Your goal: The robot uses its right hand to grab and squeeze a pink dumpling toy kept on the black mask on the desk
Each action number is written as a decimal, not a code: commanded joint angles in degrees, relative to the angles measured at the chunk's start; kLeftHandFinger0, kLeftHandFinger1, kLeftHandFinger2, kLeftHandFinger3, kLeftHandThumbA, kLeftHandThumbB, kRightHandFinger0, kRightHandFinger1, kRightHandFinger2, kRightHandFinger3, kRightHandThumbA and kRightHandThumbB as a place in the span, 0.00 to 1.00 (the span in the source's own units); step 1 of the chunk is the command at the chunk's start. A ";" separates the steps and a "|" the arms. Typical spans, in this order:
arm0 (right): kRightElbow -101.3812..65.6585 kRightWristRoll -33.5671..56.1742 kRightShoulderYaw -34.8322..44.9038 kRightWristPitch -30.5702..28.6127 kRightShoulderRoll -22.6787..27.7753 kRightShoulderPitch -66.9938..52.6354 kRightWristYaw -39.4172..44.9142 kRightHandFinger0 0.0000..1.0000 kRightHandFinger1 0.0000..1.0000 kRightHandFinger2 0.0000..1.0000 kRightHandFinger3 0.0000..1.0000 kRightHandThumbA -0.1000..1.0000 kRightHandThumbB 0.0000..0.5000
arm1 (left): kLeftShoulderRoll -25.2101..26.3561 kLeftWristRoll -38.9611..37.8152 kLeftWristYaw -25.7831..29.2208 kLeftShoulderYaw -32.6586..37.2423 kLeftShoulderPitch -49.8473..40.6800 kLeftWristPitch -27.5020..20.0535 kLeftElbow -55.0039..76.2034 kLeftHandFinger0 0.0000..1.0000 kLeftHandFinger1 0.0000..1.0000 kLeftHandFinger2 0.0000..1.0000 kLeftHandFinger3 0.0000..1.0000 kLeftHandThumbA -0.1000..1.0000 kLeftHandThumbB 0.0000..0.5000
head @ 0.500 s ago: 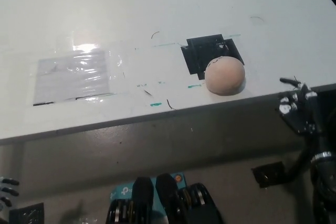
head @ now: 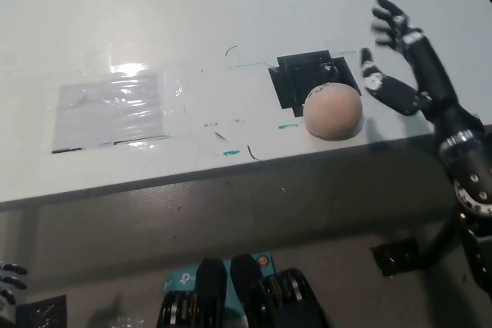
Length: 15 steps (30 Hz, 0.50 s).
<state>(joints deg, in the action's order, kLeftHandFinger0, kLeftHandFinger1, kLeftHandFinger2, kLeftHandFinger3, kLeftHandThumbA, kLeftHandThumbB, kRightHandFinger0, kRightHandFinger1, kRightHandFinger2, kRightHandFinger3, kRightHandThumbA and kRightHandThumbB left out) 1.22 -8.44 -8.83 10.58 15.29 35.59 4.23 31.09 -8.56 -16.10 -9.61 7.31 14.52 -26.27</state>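
I see the pink dumpling toy with a rounded outline at the black mask's corner. It will stay between my right thumb and fingers when I squeeze it.
The pink dumpling toy is a rounded pale-pink lump lying on the front part of the black mask, near the white desk's front edge. My black right hand hovers just right of the toy, raised over the desk with its fingers spread wide, open and apart from the toy. Only the black fingers of my left hand show at the lower left corner, below the desk edge; its state is not visible.
A clear plastic sheet is taped flat on the desk at the left. Small green and black marks dot the surface between the sheet and the mask. The desk's front edge runs across the middle.
My right hand has risen from below the desk edge at the right and now stands over the desk beside the toy, fingers spread. The toy has not moved.
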 commanded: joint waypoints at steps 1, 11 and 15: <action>-0.90 -2.82 -2.64 2.76 2.27 5.14 5.21 0.96 1.00 1.00 1.00 0.49 0.62 | 1.65 -0.48 -1.26 -0.42 0.51 -0.09 0.71 0.01 0.25 0.36 0.43 1.00 1.00; 5.13 -7.91 -7.00 1.21 1.11 7.60 4.39 1.00 1.00 1.00 1.00 0.57 0.77 | 1.37 -0.53 -1.13 -0.44 1.12 0.04 0.59 0.03 0.26 0.37 0.39 1.00 1.00; 13.47 -11.55 -8.30 -3.34 -0.40 8.43 0.41 1.00 1.00 1.00 1.00 0.62 0.87 | 1.20 0.05 -0.02 -0.54 1.08 0.93 1.48 0.00 0.25 0.35 0.41 1.00 1.00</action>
<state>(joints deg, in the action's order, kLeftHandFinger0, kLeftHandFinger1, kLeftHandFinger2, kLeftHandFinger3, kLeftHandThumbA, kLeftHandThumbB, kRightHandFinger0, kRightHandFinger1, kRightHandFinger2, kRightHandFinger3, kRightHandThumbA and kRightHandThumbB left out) 11.07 -15.14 -16.38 11.61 15.46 39.98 7.89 31.06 -8.57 -16.25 -9.65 7.35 14.89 -26.08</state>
